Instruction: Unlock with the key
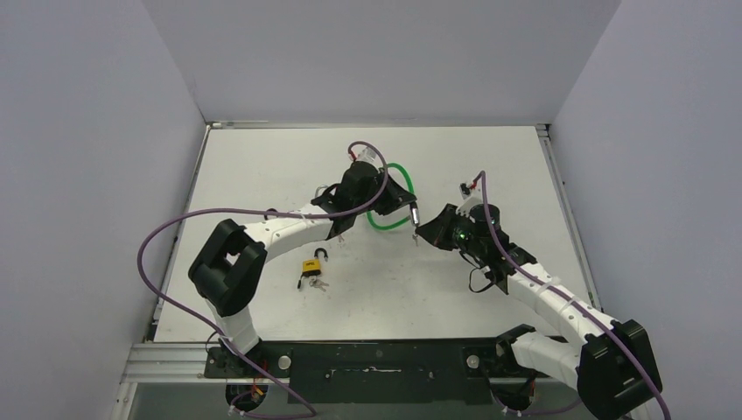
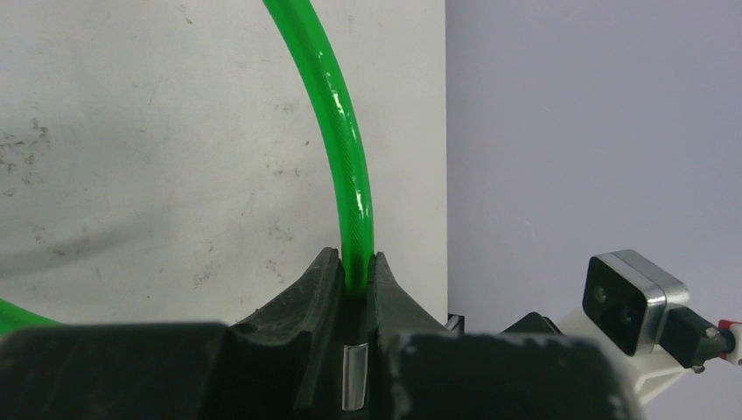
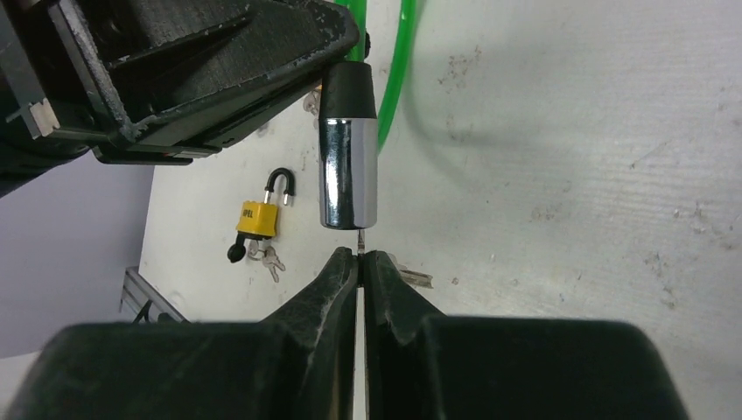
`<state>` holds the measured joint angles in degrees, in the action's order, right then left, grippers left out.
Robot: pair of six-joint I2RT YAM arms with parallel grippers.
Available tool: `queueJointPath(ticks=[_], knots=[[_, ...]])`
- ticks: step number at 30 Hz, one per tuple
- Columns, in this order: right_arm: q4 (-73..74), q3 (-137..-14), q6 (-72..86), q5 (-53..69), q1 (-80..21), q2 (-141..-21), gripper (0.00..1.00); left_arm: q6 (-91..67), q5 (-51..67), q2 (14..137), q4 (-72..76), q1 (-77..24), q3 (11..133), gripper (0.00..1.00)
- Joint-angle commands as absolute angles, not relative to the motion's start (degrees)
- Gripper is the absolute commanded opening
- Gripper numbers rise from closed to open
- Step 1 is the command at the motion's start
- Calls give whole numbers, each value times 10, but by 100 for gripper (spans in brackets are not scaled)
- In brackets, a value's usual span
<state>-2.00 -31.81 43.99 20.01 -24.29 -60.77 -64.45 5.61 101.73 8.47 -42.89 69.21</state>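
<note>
The key's blade [image 3: 360,240] sits straight in the chrome cylinder's end side [image 3: 349,225], so my right gripper should keep turning the key until it comes around, then let it go.
A green cable lock [image 1: 391,194] is looped over the middle of the table, and its chrome cylinder [image 1: 415,215] hangs off the surface. My left gripper [image 2: 354,267] is shut on the green cable [image 2: 350,175], just behind the cylinder. In the right wrist view the cylinder [image 3: 348,171] points at my right gripper [image 3: 360,255]. That gripper is shut on a thin key [image 3: 360,238], whose blade is in the cylinder's keyhole. The rest of the key is hidden between the fingers. In the top view the right gripper [image 1: 425,229] sits right next to the cylinder.
A yellow padlock [image 1: 311,266] with an open shackle and a small bunch of keys [image 1: 320,283] lies on the table near the left arm; it also shows in the right wrist view [image 3: 259,218]. Another metal key piece [image 3: 413,276] shows beside my right fingers. Grey walls enclose the table.
</note>
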Motion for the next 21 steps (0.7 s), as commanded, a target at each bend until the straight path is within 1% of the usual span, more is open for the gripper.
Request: queueJointPath(ticks=[1, 5, 9, 15, 17, 21], knots=[[-156, -311, 380, 179, -232, -599, 0, -690, 139, 966, 142, -442, 688, 0], [-173, -311, 322, 181, -231, -592, 0, -697, 144, 957, 143, -441, 690, 0], [-150, -337, 327, 183, -229, -607, 0, -700, 147, 951, 149, -441, 685, 0], [-163, -339, 409, 195, -222, -609, 0, -721, 156, 945, 184, -440, 664, 0], [-192, -329, 447, 215, -215, -603, 0, -724, 158, 940, 194, -440, 660, 0], [-264, -310, 531, 293, -190, -601, 0, -735, 164, 929, 223, -438, 651, 0]])
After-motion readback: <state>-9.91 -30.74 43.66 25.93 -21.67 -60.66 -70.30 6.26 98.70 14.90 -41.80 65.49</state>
